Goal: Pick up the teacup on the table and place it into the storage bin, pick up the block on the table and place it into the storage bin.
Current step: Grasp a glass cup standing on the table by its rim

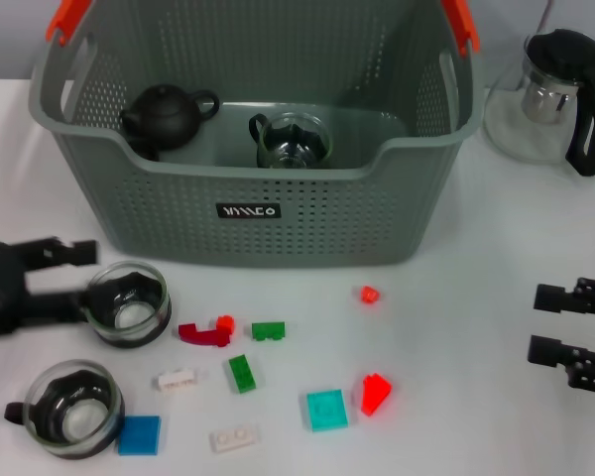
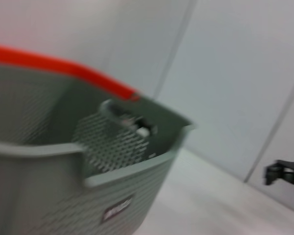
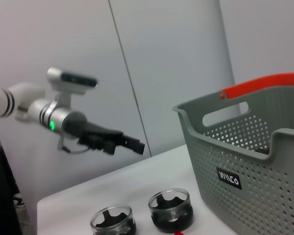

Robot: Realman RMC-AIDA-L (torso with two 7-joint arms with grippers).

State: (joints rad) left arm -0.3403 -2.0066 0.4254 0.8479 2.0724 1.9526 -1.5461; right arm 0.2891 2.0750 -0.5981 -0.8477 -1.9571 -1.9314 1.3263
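Observation:
My right gripper is far across from both teacups (image 1: 79, 409), so my left gripper should pick up the teacup nearer the storage bin (image 1: 132, 305) and lower it inside.
The storage bin (image 1: 278, 213) stands at the back centre and holds a black teapot (image 1: 167, 114) and a glass teacup (image 1: 292, 141). Two more glass teacups with dark inserts rest on the table at the left, one nearer the bin (image 1: 129, 302) and one at the front (image 1: 69, 409). Coloured blocks lie scattered in front of the bin, among them a red one (image 1: 203, 333) and a green one (image 1: 242, 373). My left gripper (image 1: 79, 276) is open and empty just left of the nearer teacup. The right wrist view shows it (image 3: 130, 143) raised above both teacups (image 3: 170, 210). My right gripper (image 1: 537, 322) rests open at the right.
A glass teapot with a black lid and handle (image 1: 550, 94) stands right of the bin. Other blocks include teal (image 1: 327, 409), blue (image 1: 139, 434), white (image 1: 234, 438) and a red wedge (image 1: 375, 393). The left wrist view shows the bin's wall (image 2: 88, 161) close by.

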